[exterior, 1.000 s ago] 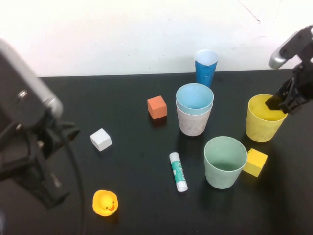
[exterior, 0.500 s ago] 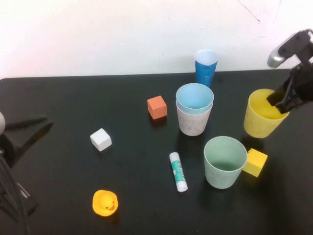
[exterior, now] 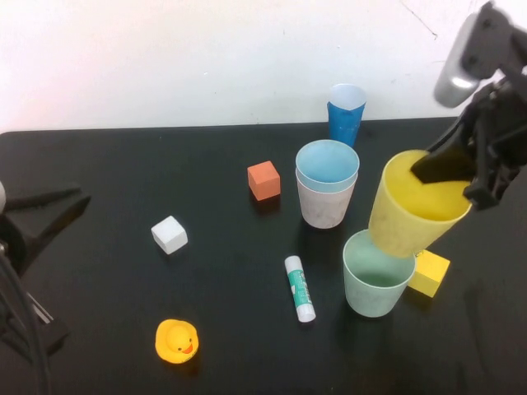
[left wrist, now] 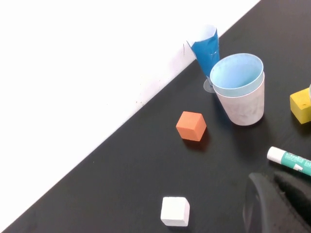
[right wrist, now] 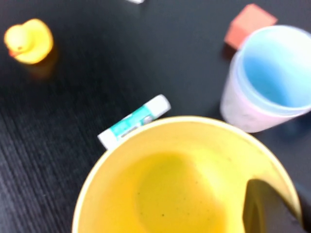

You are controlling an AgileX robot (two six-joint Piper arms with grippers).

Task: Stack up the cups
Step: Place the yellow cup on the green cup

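Only the yellow cup's rim [exterior: 395, 167] is pinched in my right gripper, so I should set that cup into the pale green cup [exterior: 378, 267] and grip both cups' rims before I lift.
My right gripper [exterior: 449, 174] is shut on the rim of the yellow cup [exterior: 410, 218], one finger [right wrist: 265, 204] inside the wall. The cup hangs tilted in the air, its base just above the pale green cup [exterior: 375, 284], which stands upright on the black table [exterior: 206, 296]. Behind and to the left, the light blue cup [exterior: 328, 164] sits nested in the pale pink cup [exterior: 325, 207]. The right wrist view looks down into the yellow cup [right wrist: 184, 189]. My left gripper [exterior: 49, 212] is parked high at the table's left edge, shut and holding nothing.
A dark-blue paper cup [exterior: 346, 113] stands at the back by the wall. Near the green cup lie a yellow cube [exterior: 430, 273] and a glue stick [exterior: 300, 288]. Further left are an orange cube [exterior: 263, 179], a white cube [exterior: 169, 234] and a yellow duck [exterior: 176, 341].
My right gripper has shut on the yellow cup, lifted it off the table and carried it left to above the green cup. The left arm drew back to the left edge.
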